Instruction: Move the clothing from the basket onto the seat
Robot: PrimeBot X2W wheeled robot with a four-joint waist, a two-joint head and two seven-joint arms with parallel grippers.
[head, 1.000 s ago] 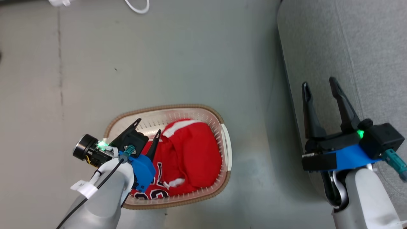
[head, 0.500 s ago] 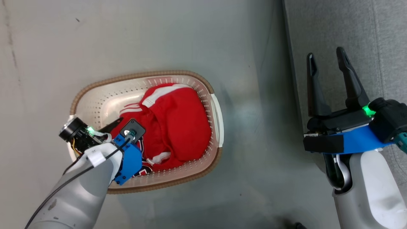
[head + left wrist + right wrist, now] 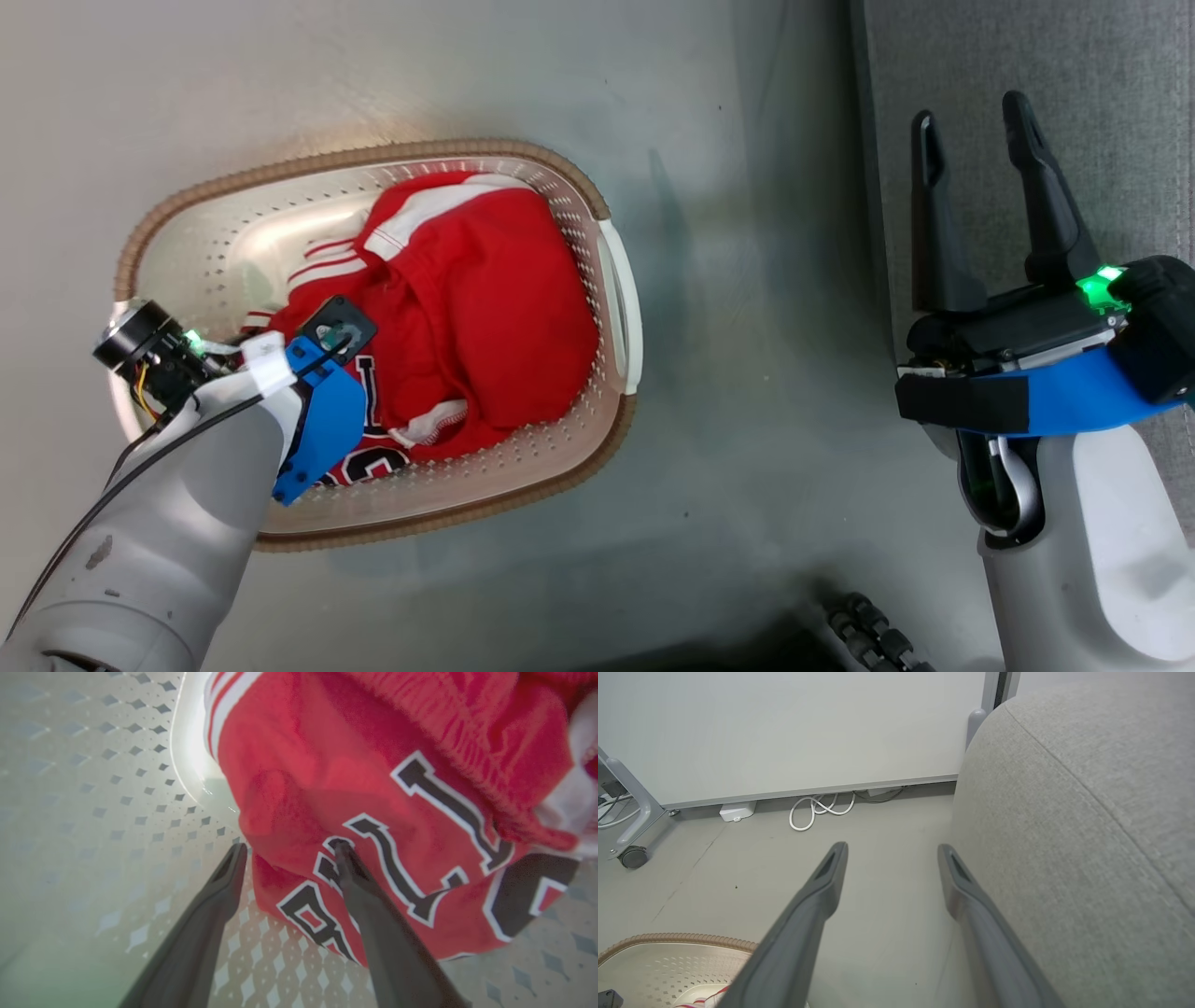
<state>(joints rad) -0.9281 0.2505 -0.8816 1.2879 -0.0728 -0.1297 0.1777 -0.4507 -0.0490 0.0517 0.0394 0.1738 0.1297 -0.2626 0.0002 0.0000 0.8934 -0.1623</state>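
Note:
The shorts' ribbed waistband is only lying over part of the jersey, so I expect the jersey will slide free and leave the shorts in the basket when I lift it.
The cream basket with a brown rim stands on the grey floor. Red clothing fills its right half: plain shorts on top, a lettered jersey beneath. My left arm reaches down into the basket and hides its own fingers there. In the left wrist view the left gripper is open; one finger lies on the jersey, the other hangs beside the jersey's edge before the perforated wall. The right gripper hangs open and holds nothing above the edge of the grey seat, which also fills the right of the right wrist view.
The basket's white handle faces the strip of floor between basket and seat. A dark ribbed part shows at the bottom edge. Far off by the wall lie a white cable, a white box and a caster wheel.
The head view has shifted. My left gripper has gone deeper into the basket, down to the jersey. The right gripper stays open over the seat's edge.

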